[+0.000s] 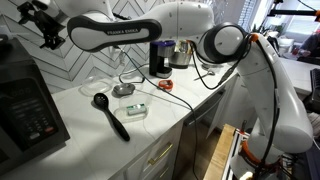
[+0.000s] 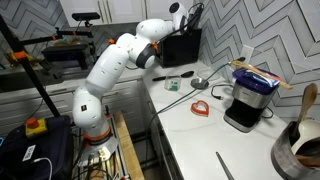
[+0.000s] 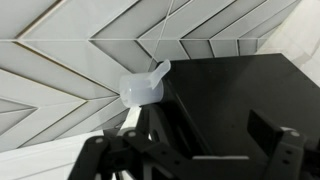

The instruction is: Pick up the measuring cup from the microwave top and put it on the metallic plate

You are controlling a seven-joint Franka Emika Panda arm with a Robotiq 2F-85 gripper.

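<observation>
The measuring cup (image 3: 141, 89) is lined up with one finger of my open gripper, so I need to move toward the tiled wall (image 3: 85, 68) and get the cup in the middle before I close.
The translucent white measuring cup (image 3: 141, 86) stands on the black microwave top (image 3: 235, 95) at its back edge, against the tiled wall. My gripper (image 3: 195, 160) is open and empty, with its fingers spread above the microwave top, short of the cup. In both exterior views the gripper (image 1: 45, 32) (image 2: 190, 14) hovers over the microwave (image 1: 25, 105) (image 2: 180, 45). The small metallic plate (image 1: 123, 90) lies on the white counter, beside a black scoop (image 1: 110, 113). The cup is not clear in the exterior views.
A small clear container with green (image 1: 137, 110) lies by the plate. A black coffee machine (image 1: 160, 55) (image 2: 250, 100) and cables stand further along the counter. A red loop (image 2: 201, 108) lies on the counter. The tiled wall (image 3: 70, 60) is close behind the microwave.
</observation>
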